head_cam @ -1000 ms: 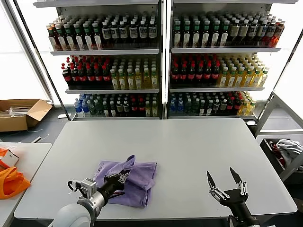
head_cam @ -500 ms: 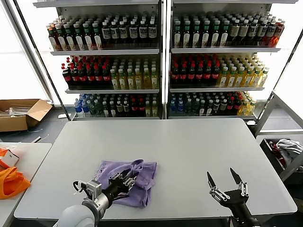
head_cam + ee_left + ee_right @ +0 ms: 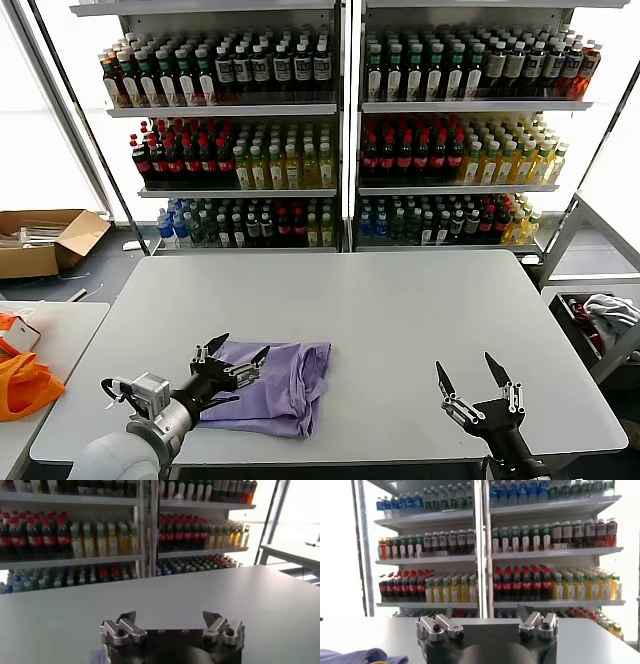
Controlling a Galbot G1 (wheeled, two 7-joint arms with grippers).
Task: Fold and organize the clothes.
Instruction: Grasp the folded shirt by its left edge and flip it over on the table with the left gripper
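The lavender T-shirt (image 3: 280,385) lies flat, its side edge free by my open left gripper, so I should keep going down to that edge (image 3: 210,413) until the fingers pinch cloth.
One of the clothes, a lavender T-shirt (image 3: 280,385), lies folded into a rough rectangle on the grey table (image 3: 400,300), near its front left. My left gripper (image 3: 243,346) hovers well above the shirt's near left edge, open, with nothing between its fingers. In the left wrist view the left gripper (image 3: 170,616) shows wide-spread jaws with bare tabletop beyond. My right gripper (image 3: 465,362) stands open and empty at the front right of the table, well away from the shirt. The right wrist view has the right gripper (image 3: 485,614) open and a strip of the lavender shirt (image 3: 355,656) at its lower corner.
Shelves of drink bottles (image 3: 340,130) stand behind the table. An orange bag (image 3: 25,385) lies on a side table at the left, with a cardboard box (image 3: 45,240) on the floor beyond. A bin holding cloth (image 3: 605,315) sits at the right.
My left gripper went from shut on the shirt's fabric to open and drew back to the left. The raised flap has dropped flat. The right arm has not moved.
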